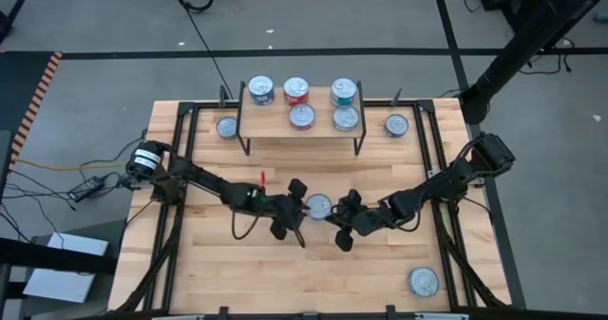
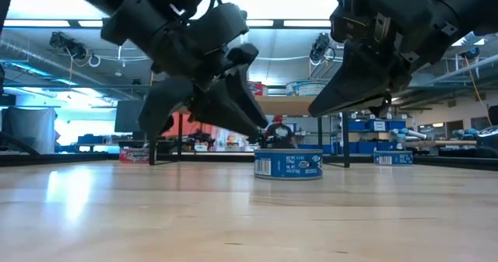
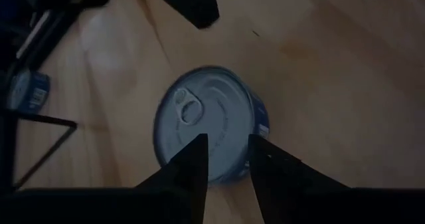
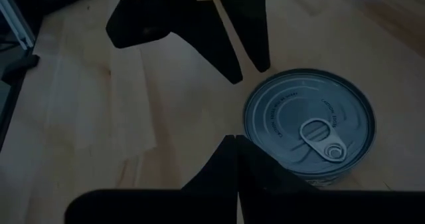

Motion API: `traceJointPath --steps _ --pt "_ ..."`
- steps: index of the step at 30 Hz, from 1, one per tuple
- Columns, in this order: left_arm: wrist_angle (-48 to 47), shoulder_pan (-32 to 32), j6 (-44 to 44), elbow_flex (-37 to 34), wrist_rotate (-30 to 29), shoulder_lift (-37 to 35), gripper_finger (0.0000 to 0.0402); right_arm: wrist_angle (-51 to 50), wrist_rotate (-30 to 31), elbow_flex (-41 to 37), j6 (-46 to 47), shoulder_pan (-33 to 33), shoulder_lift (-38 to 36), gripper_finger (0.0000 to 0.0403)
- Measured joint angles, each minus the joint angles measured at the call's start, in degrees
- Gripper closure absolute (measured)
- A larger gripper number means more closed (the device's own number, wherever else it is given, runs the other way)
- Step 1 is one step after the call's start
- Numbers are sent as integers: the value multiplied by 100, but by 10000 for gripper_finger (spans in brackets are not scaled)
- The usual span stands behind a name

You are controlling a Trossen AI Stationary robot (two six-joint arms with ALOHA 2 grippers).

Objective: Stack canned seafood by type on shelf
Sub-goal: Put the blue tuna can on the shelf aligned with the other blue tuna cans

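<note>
The open fingers of my left gripper straddle the blue tin's rim [image 3: 238,161], so I should keep moving down toward the tin [image 1: 319,206] until they close on it.
One tin of canned seafood [image 1: 318,206] with a silver pull-tab top and a blue label [image 2: 288,163] stands upright on the table between my two grippers. My left gripper [image 3: 229,159] hangs just off its left rim, slightly open, slanting down, with nothing between the fingers. My right gripper [image 4: 236,144] hovers shut next to the tin's right side, also clear of it. The shelf [image 1: 271,121] at the far middle carries several tins: blue [image 1: 260,90], red [image 1: 296,90] and teal [image 1: 344,92] in the back row, red [image 1: 301,116] and teal [image 1: 346,119] in front.
Loose tins stand on the table left of the shelf [image 1: 226,127], right of it [image 1: 396,124], and near the front right corner [image 1: 424,282]. Black rails [image 1: 180,168] run along both table sides. Bare wood lies in front of the grippers.
</note>
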Motion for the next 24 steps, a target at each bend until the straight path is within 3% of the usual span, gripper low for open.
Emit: traceJointPath --steps 5,14,24 --pt "-453 5 265 202 83 -2 292 10 -1 0 -4 0 0 398" --pt "-457 20 558 217 111 -2 292 11 -3 0 -44 0 0 398" --pt "-422 19 567 548 6 699 292 134 -18 9 -115 20 -7 398"
